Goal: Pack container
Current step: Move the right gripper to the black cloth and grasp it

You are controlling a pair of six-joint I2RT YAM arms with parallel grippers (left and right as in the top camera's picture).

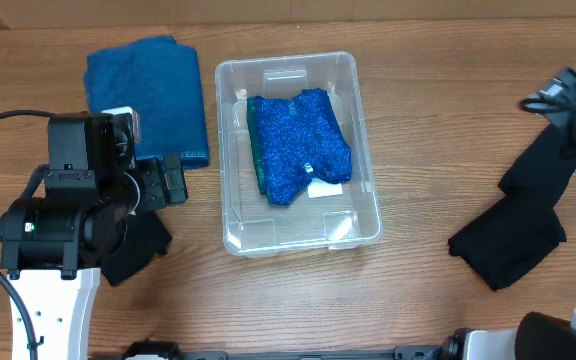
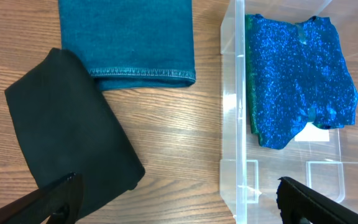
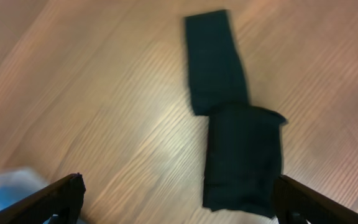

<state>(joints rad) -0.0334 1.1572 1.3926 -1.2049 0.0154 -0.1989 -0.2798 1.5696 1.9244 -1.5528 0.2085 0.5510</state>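
The near black cloth (image 1: pixel 508 238) is on top of the far one and its side edge (image 1: pixel 540 256) is free, so my right gripper should keep going down until its fingers close on that side edge.
The clear container (image 1: pixel 222 150) stands mid-table and holds a glittery blue garment (image 1: pixel 298 145) over its white label. In the left wrist view, its wall (image 2: pixel 232 93) and the garment (image 2: pixel 297 74) are on the right. My left gripper (image 1: pixel 171 183) is open and empty, just left of the container, with its jaws (image 2: pixel 179 202) spanning bare wood between a black cloth (image 2: pixel 67 137) and the container's corner. My right gripper (image 1: pixel 560 95) is open and empty at the far right, above another black cloth (image 1: pixel 523 215). That cloth lies between its jaws (image 3: pixel 179 202), toward the right finger (image 3: pixel 241 149).
A folded teal cloth (image 1: pixel 148 95) lies at the back left, next to the container, and also shows in the left wrist view (image 2: pixel 129 37). The left black cloth (image 1: pixel 133 250) is partly hidden under my left arm. The table is wood-grained.
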